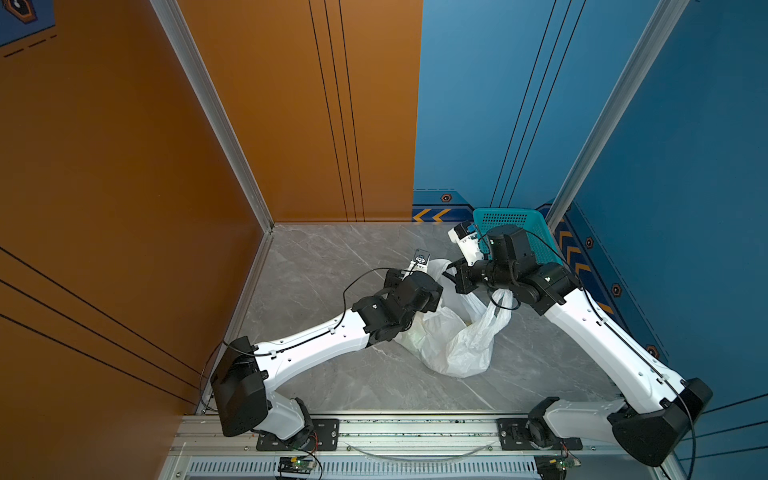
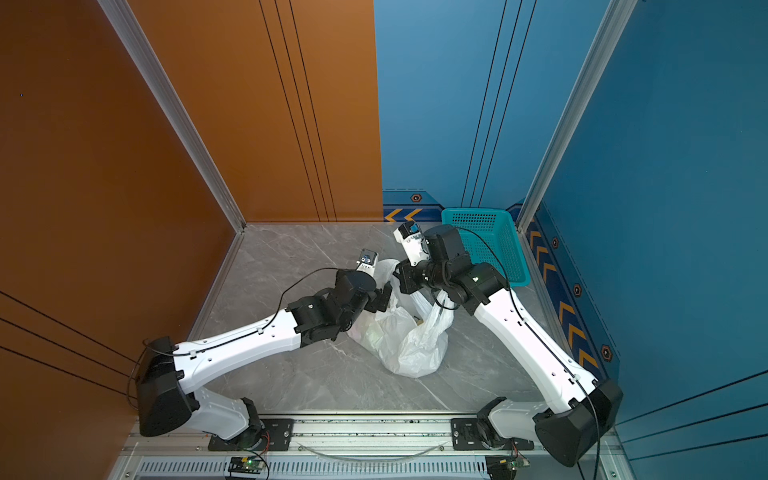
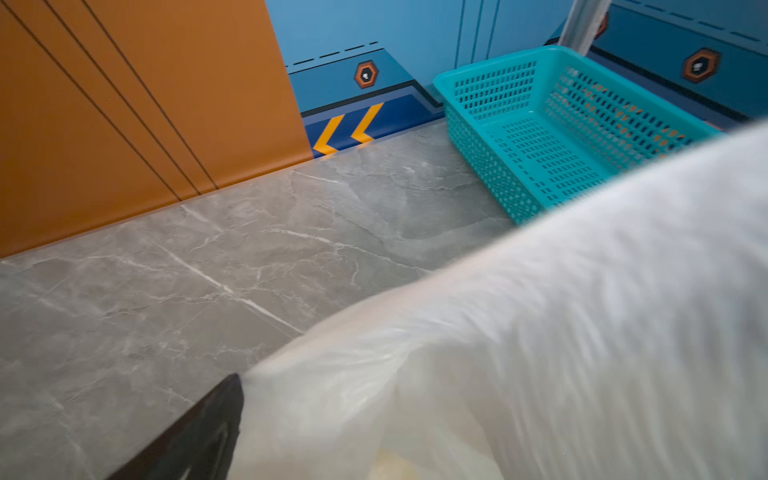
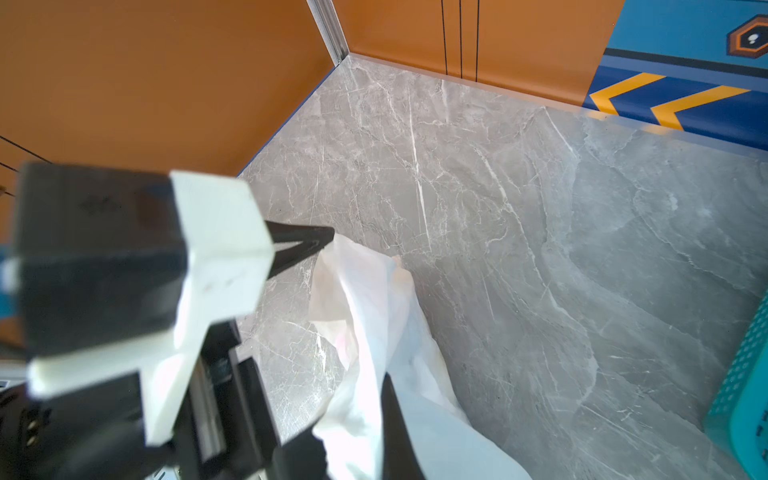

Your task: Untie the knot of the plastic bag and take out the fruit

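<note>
The bag's opening (image 1: 464,308) stays narrow while my grippers are close together. Next, my left gripper pulls the bag's rim (image 3: 264,376) away from my right gripper to uncover the fruit.
The white plastic bag (image 1: 453,345) (image 2: 409,349) lies crumpled mid-table, its mouth gaping and a handle loop (image 1: 500,307) hanging loose. The knot is out of view. The fruit shows only as faint yellow-green (image 2: 370,332) and yellow (image 3: 399,465) patches through the film. My right gripper (image 2: 400,279) (image 4: 390,399) is shut on the bag's far rim. My left gripper (image 2: 384,297) stands open at the bag's left rim. One of its black fingers (image 3: 195,436) is outside the film and the second is hidden behind it.
A teal perforated basket (image 1: 536,237) (image 3: 465,137) with nothing in it stands at the back right corner, just behind my right wrist. Orange and blue walls close in the grey marble table (image 1: 332,266). My two wrists are close together above the bag.
</note>
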Motion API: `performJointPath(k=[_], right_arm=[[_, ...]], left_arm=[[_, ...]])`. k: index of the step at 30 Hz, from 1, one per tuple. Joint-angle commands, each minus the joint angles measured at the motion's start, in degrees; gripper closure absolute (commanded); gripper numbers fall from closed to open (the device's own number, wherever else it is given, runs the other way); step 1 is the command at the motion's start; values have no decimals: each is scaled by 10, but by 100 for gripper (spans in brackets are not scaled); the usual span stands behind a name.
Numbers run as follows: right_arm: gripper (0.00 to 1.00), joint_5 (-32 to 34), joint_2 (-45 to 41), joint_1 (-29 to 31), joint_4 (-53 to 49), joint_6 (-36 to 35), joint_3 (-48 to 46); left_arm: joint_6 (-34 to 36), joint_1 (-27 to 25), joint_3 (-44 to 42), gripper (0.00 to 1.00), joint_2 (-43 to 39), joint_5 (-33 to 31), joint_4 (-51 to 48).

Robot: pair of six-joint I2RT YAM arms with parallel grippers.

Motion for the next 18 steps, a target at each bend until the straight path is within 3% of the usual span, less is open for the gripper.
performJointPath(k=[1,5,10,13,18], right_arm=[[100,-25,-24,0,16,6,0],[100,-39,-19,0,16,5,-3],[100,-53,-9,0,16,5,3],[100,-58,-7,3,16,4,7],[100,-64,-9,2,16,5,8]], left_arm=[[-9,38,-4,2,-20,-72,-67],[4,57,-14,2,-37,-44,-78],[53,53,-49,2,-63,113,21],[64,46,-27,2,-39,141,40],[79,44,-5,2,-3,131,35]])
